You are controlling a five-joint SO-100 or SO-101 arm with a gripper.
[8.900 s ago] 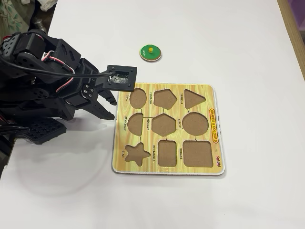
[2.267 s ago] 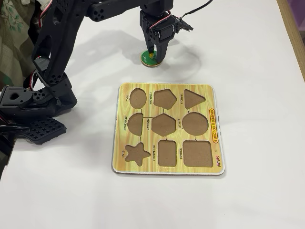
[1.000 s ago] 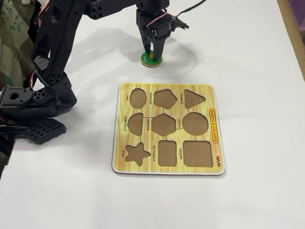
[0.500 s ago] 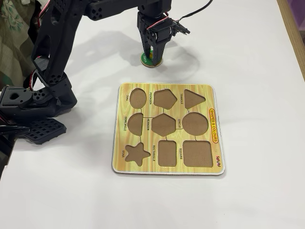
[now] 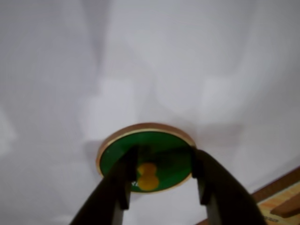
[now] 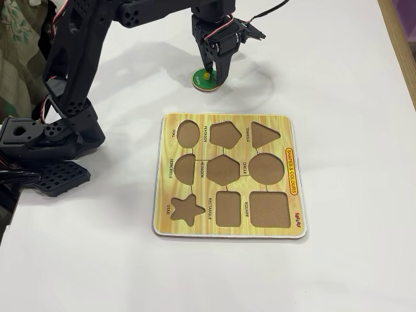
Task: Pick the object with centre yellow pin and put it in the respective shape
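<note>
My gripper will carry the green disc (image 5: 149,160) by the yellow knob (image 5: 148,177). The knob stands at the middle of the disc, so the disc will hang level.
The object with centre yellow pin is a flat green disc (image 5: 157,140) lying on the white table, with its yellow knob (image 5: 147,176) at the middle. My gripper (image 5: 164,155) is open and hangs just over it. The black fingers (image 5: 208,187) straddle the knob, which sits close to the left finger and well away from the right one. In the fixed view the gripper (image 6: 210,73) points down on the disc (image 6: 197,78) beyond the board's far edge. The respective shape, the round cutout labelled CIRCLE (image 6: 266,168), lies empty in the yellow shape board (image 6: 166,195).
The board (image 5: 281,204) shows at the lower right corner of the wrist view, close to the disc. Its other cutouts, among them an oval (image 6: 188,133) and a semicircle (image 6: 185,169), are empty. The arm's black base (image 6: 45,149) stands at the left. The table's edge (image 6: 398,52) runs along the right.
Over the last second the gripper has shifted slightly right above the disc, so the knob now shows between the fingers. The disc has stayed where it was.
</note>
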